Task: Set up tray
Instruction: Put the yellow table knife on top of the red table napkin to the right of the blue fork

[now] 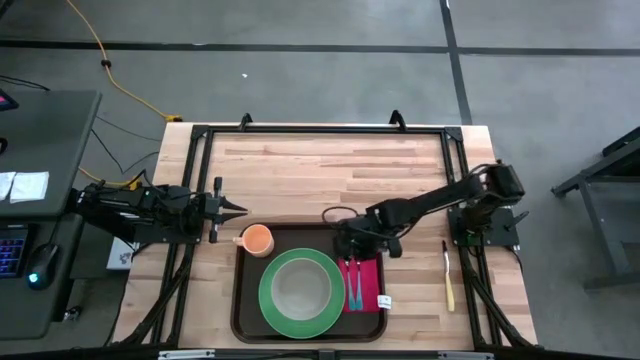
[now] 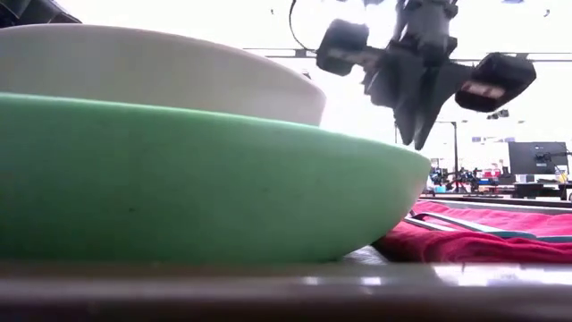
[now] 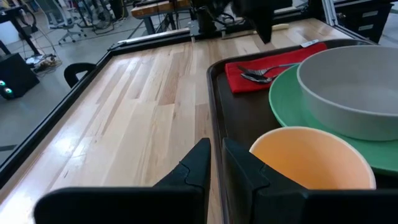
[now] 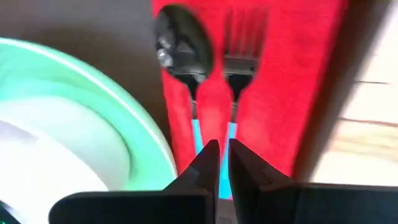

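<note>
My right gripper is moving away from the spoon and fork (image 1: 354, 290), which lie side by side on the red napkin, and it should go on before it opens beyond the tray (image 1: 412, 285).
The dark brown tray (image 1: 240, 300) lies at the table's near middle. On it are a green plate (image 1: 268, 292) carrying a pale bowl (image 1: 298, 288), an orange cup (image 1: 258, 240) in the far left corner, and a red napkin (image 1: 368, 285) at its right. A spoon (image 4: 180, 43) and a fork (image 4: 244, 43) with blue handles lie side by side on the napkin. My right gripper (image 2: 418, 139) hangs shut above the napkin's far end, pointing steeply down, clear of the cutlery. My left gripper (image 3: 216, 155) waits partly open at the table's left, just beyond the cup.
A yellow-handled utensil (image 1: 448, 277) lies on the bare wood to the right of the tray. A black frame (image 1: 320, 130) runs round the table's edges. The far half of the tabletop (image 1: 330, 170) is bare wood.
</note>
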Robot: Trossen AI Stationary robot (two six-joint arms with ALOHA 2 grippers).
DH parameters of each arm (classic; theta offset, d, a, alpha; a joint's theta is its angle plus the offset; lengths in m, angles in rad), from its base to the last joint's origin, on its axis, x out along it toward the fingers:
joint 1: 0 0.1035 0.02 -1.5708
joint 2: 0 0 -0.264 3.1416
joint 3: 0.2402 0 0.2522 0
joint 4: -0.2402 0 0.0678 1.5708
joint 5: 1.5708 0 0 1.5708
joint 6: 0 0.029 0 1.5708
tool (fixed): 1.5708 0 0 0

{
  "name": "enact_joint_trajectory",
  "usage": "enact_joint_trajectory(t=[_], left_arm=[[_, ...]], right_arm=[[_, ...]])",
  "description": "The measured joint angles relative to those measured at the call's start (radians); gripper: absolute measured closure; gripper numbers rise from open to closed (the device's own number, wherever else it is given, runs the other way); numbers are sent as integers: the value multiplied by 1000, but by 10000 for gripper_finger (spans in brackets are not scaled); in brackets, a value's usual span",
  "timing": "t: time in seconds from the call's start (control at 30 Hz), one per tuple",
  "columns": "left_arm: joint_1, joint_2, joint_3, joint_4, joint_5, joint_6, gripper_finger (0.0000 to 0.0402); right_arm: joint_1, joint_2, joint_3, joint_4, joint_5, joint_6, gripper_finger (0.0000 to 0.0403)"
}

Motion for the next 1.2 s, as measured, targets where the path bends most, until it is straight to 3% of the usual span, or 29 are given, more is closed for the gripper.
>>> enact_joint_trajectory(t=[0.3,0.5,0.87,1.2], left_arm=[[0,0,0,-1,0,0,328],[0,0,0,0,0,0,328],[0,0,0,0,-5,0,328],[0,0,0,0,-5,-6,328]], right_arm=[[49,-151,0,-290,-4,94,391],[124,-203,0,-415,-114,165,391],[269,-210,0,-506,-170,232,391],[324,-210,0,-525,-211,253,391]])
